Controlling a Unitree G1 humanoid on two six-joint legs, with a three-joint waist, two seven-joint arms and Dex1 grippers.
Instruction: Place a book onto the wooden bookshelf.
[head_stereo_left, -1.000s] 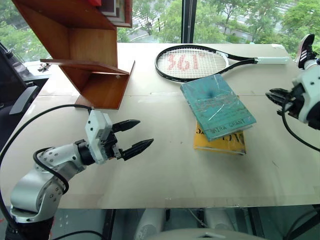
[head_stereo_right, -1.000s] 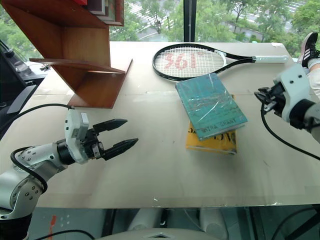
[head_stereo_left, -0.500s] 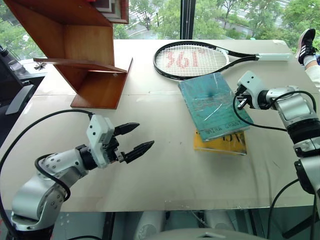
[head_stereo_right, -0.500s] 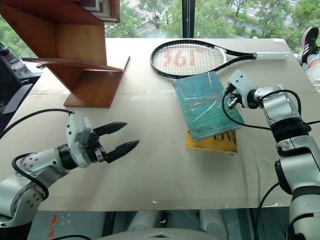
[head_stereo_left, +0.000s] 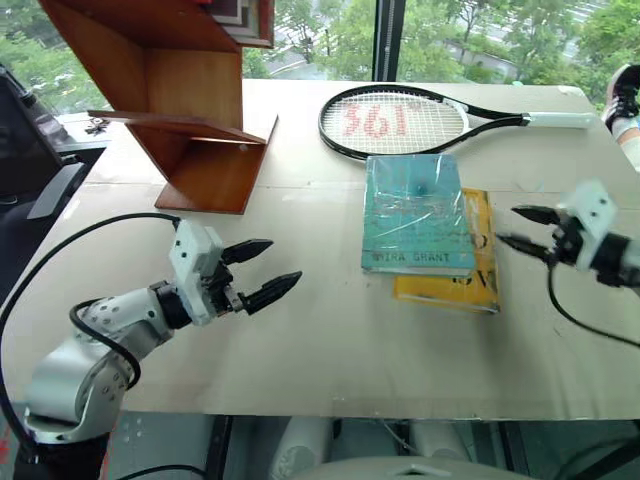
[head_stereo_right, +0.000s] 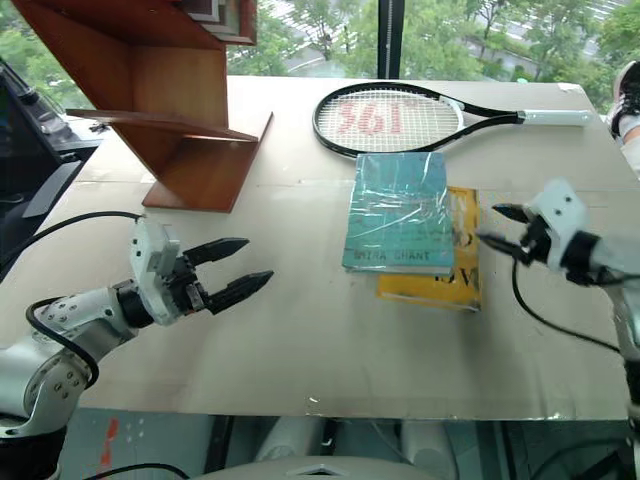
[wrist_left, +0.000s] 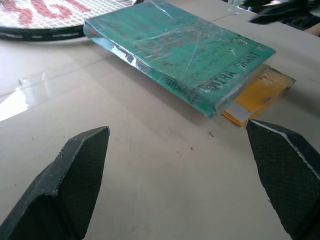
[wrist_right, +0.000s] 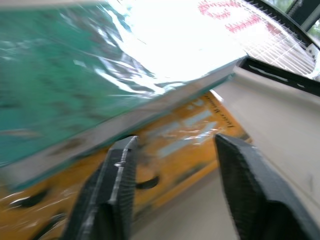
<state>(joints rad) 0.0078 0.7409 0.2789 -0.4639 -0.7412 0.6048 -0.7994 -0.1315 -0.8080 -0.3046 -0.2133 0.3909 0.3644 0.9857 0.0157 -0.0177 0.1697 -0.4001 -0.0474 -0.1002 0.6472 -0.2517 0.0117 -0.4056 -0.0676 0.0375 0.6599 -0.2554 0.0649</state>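
Next, my left gripper takes the teal book by its spine (head_stereo_left: 365, 218) first, because the yellow book (head_stereo_left: 484, 252) beside my right gripper is under the teal book.
The teal book (head_stereo_left: 415, 212) in glossy wrap lies flat on a yellow book (head_stereo_left: 458, 288) at mid-table, right of centre. The wooden bookshelf (head_stereo_left: 190, 110) stands at the far left of the table. My right gripper (head_stereo_left: 508, 225) hovers open just right of the two books, its fingers pointing at their edges. In the right wrist view its fingers (wrist_right: 120, 170) straddle the yellow book's (wrist_right: 190, 125) edge below the teal book (wrist_right: 60, 85). My left gripper (head_stereo_left: 284, 260) is open over bare table, well left of the books. The left wrist view shows the book (wrist_left: 180, 47) ahead of it.
A black tennis racket (head_stereo_left: 400, 120) with red lettering lies on the table behind the books, its handle toward the far right. A person's shoe (head_stereo_left: 622, 95) shows at the far right edge. Windows run behind the table.
My right gripper has come down beside the books' right edge and opened. The teal book has turned and now lies squarer on the yellow one. The left gripper stays put.
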